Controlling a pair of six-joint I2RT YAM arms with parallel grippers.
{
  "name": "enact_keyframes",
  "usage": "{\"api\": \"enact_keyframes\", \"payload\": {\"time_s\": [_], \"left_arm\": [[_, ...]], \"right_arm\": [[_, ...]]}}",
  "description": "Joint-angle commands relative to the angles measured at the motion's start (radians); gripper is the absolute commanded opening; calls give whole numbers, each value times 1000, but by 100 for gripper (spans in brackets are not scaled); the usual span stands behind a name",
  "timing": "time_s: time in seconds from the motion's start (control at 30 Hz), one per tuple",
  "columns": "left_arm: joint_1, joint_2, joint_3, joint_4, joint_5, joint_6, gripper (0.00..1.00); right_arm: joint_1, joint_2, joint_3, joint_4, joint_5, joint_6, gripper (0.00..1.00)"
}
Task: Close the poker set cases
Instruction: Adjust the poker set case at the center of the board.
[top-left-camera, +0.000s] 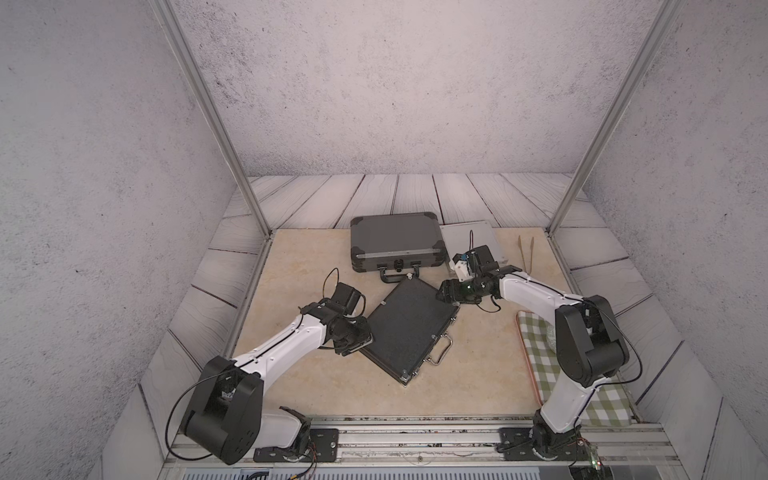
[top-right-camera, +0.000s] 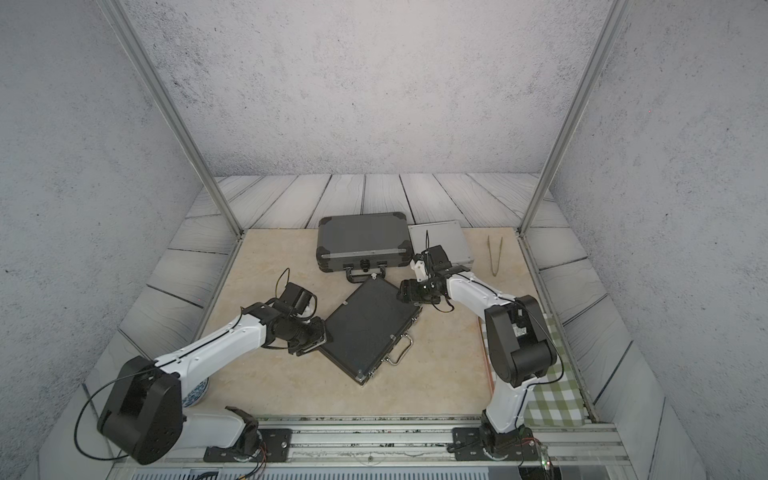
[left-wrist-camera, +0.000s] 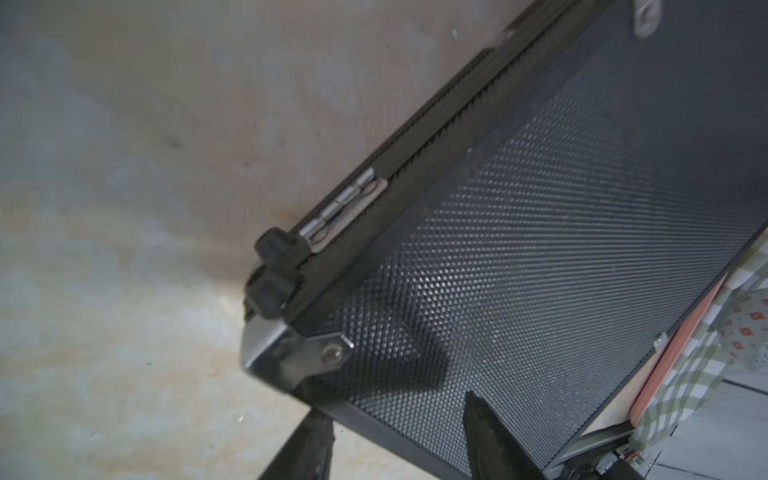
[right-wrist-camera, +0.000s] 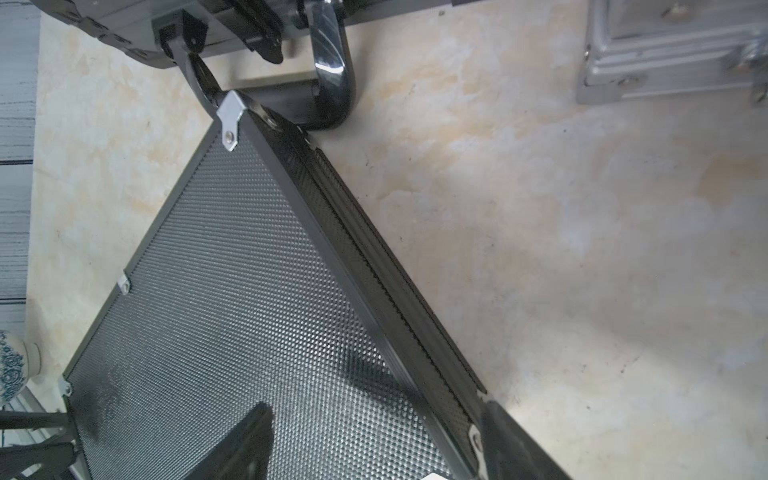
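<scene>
The black case is lying crooked with its far corner (top-left-camera: 410, 277) at the dark-grey case's handle, so the robot's left gripper should move outward and grab the black case's hinged edge nearer that corner (top-left-camera: 386, 299).
The flat black textured case (top-left-camera: 409, 328) lies askew mid-table with its lid down and its metal handle (top-left-camera: 442, 353) facing front right. My left gripper (top-left-camera: 360, 338) (left-wrist-camera: 395, 409) sits at its left corner, open: one finger (left-wrist-camera: 307, 449) is off the edge over the table, the other (left-wrist-camera: 486, 436) is over the lid. My right gripper (top-left-camera: 446, 293) (right-wrist-camera: 378, 409) is at the far right corner, open, straddling the side edge. Behind stand the large dark-grey ribbed case (top-left-camera: 395, 239), lid down, and the small silver case (top-left-camera: 467, 237), partly hidden by my right wrist.
Wooden tongs (top-left-camera: 524, 253) lie at the back right. A green checked cloth (top-left-camera: 540, 361) on an orange-edged board lies under my right arm. A blue-and-white bowl (top-right-camera: 195, 392) sits under my left arm. Metal frame posts (top-left-camera: 249, 199) stand at the back corners.
</scene>
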Motion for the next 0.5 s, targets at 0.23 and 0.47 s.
{"api": "enact_keyframes", "payload": {"time_s": [0.23, 0.47], "left_arm": [[-8, 71, 44, 48, -23, 25, 54], [-9, -22, 63, -26, -97, 104, 52]], "right_arm": [[-5, -64, -106, -18, 106, 95, 82], [-7, -207, -275, 98, 144, 288, 89]]}}
